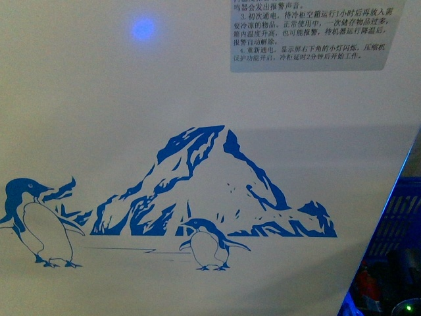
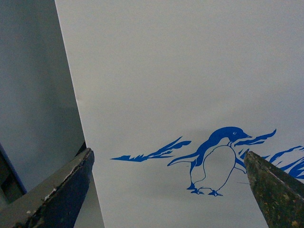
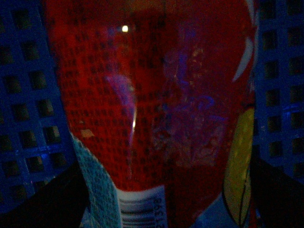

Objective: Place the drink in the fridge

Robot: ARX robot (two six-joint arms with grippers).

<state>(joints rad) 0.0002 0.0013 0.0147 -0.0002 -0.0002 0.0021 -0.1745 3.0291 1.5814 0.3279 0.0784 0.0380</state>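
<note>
Open blue lattice (image 3: pixel 29 99) can be seen on both sides of the drink (image 3: pixel 154 104). The drink will come loose and the crate will stay behind when I lift.
The fridge's white front (image 1: pixel 131 131) with the blue penguin-and-mountain picture fills the front view and also shows in the left wrist view (image 2: pixel 190 71). My left gripper (image 2: pixel 168 153) is open and empty, its jaws wide apart and pointing at the fridge front near a penguin. In the dim right wrist view the drink's red label (image 3: pixel 156 95) with a barcode fills the picture, very close. My right gripper (image 3: pixel 161 194) is open, its dark fingers (image 3: pixel 42 204) on either side of the bottle. The cap and liquid are hidden.
A blue plastic lattice crate (image 1: pixel 395 217) stands to the right of the fridge, and its walls (image 3: pixel 28 95) surround the bottle. A grey printed sticker (image 1: pixel 316 33) is on the fridge front at top right. A blue light spot (image 1: pixel 143 28) shows at top.
</note>
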